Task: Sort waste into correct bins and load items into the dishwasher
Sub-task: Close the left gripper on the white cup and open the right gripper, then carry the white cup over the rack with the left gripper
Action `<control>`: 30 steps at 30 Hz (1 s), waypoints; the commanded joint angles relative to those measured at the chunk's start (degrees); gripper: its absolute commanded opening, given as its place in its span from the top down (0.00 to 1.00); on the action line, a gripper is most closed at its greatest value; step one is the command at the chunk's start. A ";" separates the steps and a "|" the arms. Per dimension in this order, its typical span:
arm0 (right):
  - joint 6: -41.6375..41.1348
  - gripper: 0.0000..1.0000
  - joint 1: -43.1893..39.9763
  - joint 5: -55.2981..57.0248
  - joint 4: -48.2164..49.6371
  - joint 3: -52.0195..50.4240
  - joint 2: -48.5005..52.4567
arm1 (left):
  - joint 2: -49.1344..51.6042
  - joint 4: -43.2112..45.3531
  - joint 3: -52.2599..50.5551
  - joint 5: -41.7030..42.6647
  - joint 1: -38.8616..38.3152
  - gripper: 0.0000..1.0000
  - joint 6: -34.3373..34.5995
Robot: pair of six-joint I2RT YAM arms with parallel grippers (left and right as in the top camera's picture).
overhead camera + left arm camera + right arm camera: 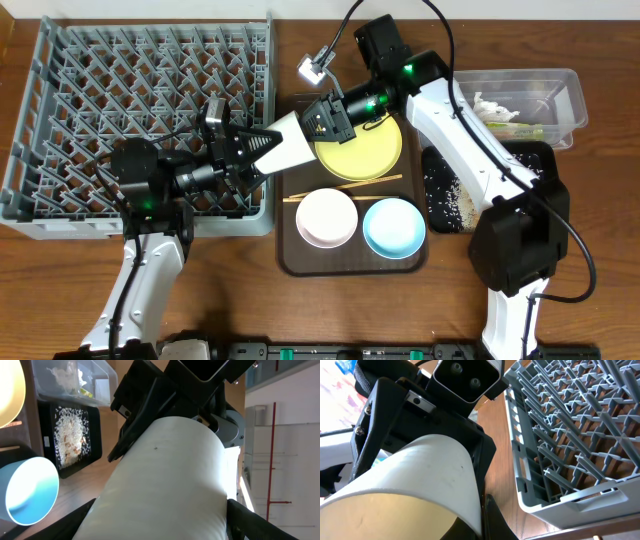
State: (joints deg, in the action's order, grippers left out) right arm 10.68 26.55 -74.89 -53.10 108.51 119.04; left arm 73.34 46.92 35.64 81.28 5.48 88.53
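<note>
Both of the robot's grippers are on the white cup (286, 147), so next the right gripper lets go and moves away before the left gripper lowers the cup into the grey dish rack (238, 207).
A small white cup (290, 142) hangs in the air between both arms, over the gap between the grey dish rack (60, 120) and the brown tray (290, 257). My left gripper (258, 150) is shut round its base; in the left wrist view the cup (165, 475) fills the space between the fingers (160, 522). My right gripper (322, 122) pinches the cup's rim; the right wrist view shows a finger (487, 510) on the cup wall (420, 470). The yellow-green plate (362, 150), chopsticks (345, 188), white bowl (326, 217) and light-blue bowl (394, 227) lie on the tray.
The clear tub (562, 90) at the far right holds white tissue (495, 105) and the wrapper (520, 128). The black tray (540, 160) in front of it holds rice (445, 195). The rack's corner (570, 425) is close beside the cup.
</note>
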 commanded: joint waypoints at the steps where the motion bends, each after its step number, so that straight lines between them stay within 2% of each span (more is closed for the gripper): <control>1: 0.68 0.99 1.38 -0.55 -0.48 -0.68 0.13 | 0.02 0.57 0.98 -2.49 -0.02 0.29 -0.61; 5: 0.72 0.98 1.40 -0.24 -0.46 -0.68 0.13 | 0.02 0.57 0.98 -2.51 -0.02 0.50 -0.61; 7: 0.72 0.88 1.38 -0.15 -0.46 -0.68 0.13 | 0.02 0.57 0.98 -2.69 -0.02 0.55 -0.61; 11: 0.72 0.52 1.09 -0.13 -0.46 -0.68 0.13 | 0.02 0.59 0.98 -3.37 -0.02 0.59 -0.61; 13: 0.72 0.41 0.72 0.07 -0.46 -0.68 0.13 | 0.02 0.59 0.98 -3.93 -0.02 0.60 -1.07; 16: 0.68 0.34 -0.46 2.16 -0.48 -0.68 0.13 | 0.02 0.63 0.98 -4.83 0.02 0.63 -2.86; 18: 0.50 0.25 -1.84 4.59 -0.48 -0.68 0.13 | 0.02 0.98 0.98 -5.27 0.57 0.66 -5.55; 21: 0.33 0.05 -4.35 9.77 -0.59 -0.68 0.13 | 0.02 1.55 0.98 -5.25 2.16 0.66 -9.33; 22: -0.09 0.01 -5.25 11.61 -0.68 -0.68 0.13 | 0.02 1.55 0.98 -5.27 2.93 0.66 -10.49; 30: -0.37 0.01 -11.96 19.12 -2.99 -0.68 0.13 | 0.02 1.33 0.98 -7.96 10.82 0.64 -15.39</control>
State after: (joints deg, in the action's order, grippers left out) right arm 10.57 16.10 -58.98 -55.61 108.01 119.04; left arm 73.34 47.90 35.64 75.24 14.15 76.86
